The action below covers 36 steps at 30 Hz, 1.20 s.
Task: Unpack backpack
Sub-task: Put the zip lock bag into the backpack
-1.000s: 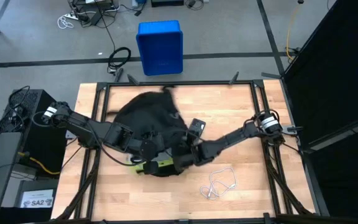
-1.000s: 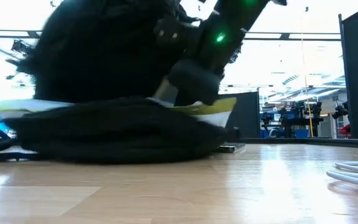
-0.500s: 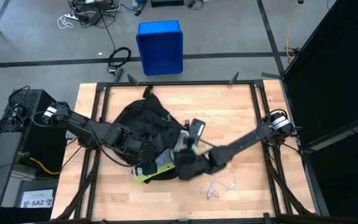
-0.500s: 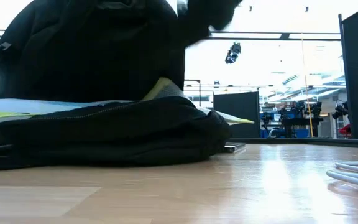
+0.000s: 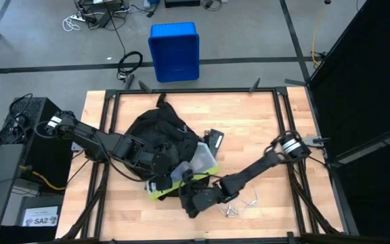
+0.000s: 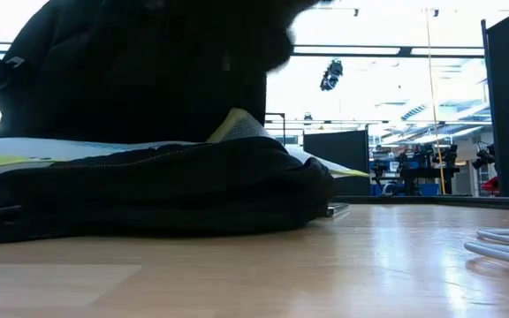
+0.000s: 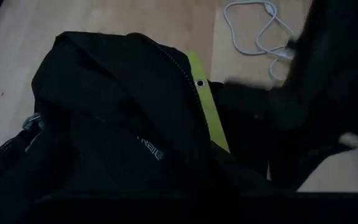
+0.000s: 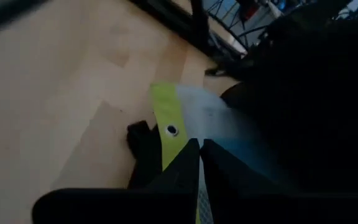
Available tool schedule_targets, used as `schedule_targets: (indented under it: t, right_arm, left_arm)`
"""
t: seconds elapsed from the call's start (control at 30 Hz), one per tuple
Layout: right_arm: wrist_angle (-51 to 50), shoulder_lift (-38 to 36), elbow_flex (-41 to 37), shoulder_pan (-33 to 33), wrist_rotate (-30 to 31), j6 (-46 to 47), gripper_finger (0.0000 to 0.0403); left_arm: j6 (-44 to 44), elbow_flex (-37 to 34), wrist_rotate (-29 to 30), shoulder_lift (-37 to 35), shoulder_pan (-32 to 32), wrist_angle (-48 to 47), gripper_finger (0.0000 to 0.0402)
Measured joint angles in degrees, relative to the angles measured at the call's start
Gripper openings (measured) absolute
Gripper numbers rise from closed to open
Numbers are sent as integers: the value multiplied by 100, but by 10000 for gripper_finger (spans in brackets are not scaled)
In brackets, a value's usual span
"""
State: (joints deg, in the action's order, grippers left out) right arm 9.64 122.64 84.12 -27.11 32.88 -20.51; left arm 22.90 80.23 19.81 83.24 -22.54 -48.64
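Note:
The backpack lies at a slant with the pouch [image 5: 204, 160] across its opening. My right gripper should therefore swing back and bring the backpack [image 5: 160, 129] square so that the pouch can go in.
The black backpack [image 5: 156, 132] lies on the table's left half, its zip opening [image 7: 185, 74] toward the near edge. A flat pouch [image 5: 198, 161] of clear plastic with a yellow-green edge sticks out of that opening, and in the low view its pale sheet [image 6: 237, 128] shows above the backpack's lower half [image 6: 148, 190]. My right gripper [image 5: 188, 195] is shut on nothing above the pouch at the backpack's near side. My left gripper [image 5: 156, 165] is over the backpack's near part, shut on its fabric. My left gripper is shut on the backpack's black fabric near the opening, but the fabric itself hides the place of contact. The upper flap [image 7: 104, 81] stands raised above the lower half. My right gripper's two fingers are closed together, empty, with the pouch's yellow-green edge strip [image 8: 178, 149] and metal eyelet [image 8: 171, 129] just beyond them. The fingers come nearly level from the table's right side. The pouch's far part is inside the backpack.
A white cable [image 5: 239, 200] lies coiled on the wood right of my right gripper, also at the low view's right edge [image 6: 506, 246]. A small black object [image 5: 214, 139] lies right of the backpack. A blue bin [image 5: 175, 51] stands on the floor beyond the far edge.
My right gripper has swung toward the table's near edge and left, tipping from steeply down to nearly level. The pouch has come farther out of the backpack, with more of its clear sheet showing. The backpack's top has shifted and settled.

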Motion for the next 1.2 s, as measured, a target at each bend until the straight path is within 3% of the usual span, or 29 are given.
schedule_targets:
  t: [0.1, 0.27, 0.5, 0.6, 0.77, 0.87, 1.0, 1.2]
  right_arm:
    - [154, 270, 115, 148, -30, -118, 0]
    - [212, 652, 581, 371, -672, -203, 0]
    - [-613, 1176, 1478, 521, -974, -353, 0]
    - [-1005, 1242, 1535, 583, -440, -129, 0]
    - [-1258, 1237, 1528, 718, 1246, 81, 0]
    - [-1249, 1214, 1528, 823, 1660, 195, 0]
    - [-1249, 1214, 1528, 1067, 1739, 453, 0]
    - [-1191, 1135, 1519, 1001, 1261, 117, 0]
  left_arm:
    - [-19, 0, 2, 2, 34, 49, 5]
    - [-60, 0, 6, 2, 78, 293, 5]
    - [-146, 0, 4, 2, 78, 428, 5]
    - [-146, 0, 15, 4, 78, 415, 5]
    - [-138, 0, 90, 4, 57, 397, 5]
    - [-79, 0, 78, 4, 38, 402, 5]
    - [-24, 0, 46, 4, 37, 387, 5]
    - [-17, 2, 94, 4, 30, 258, 5]
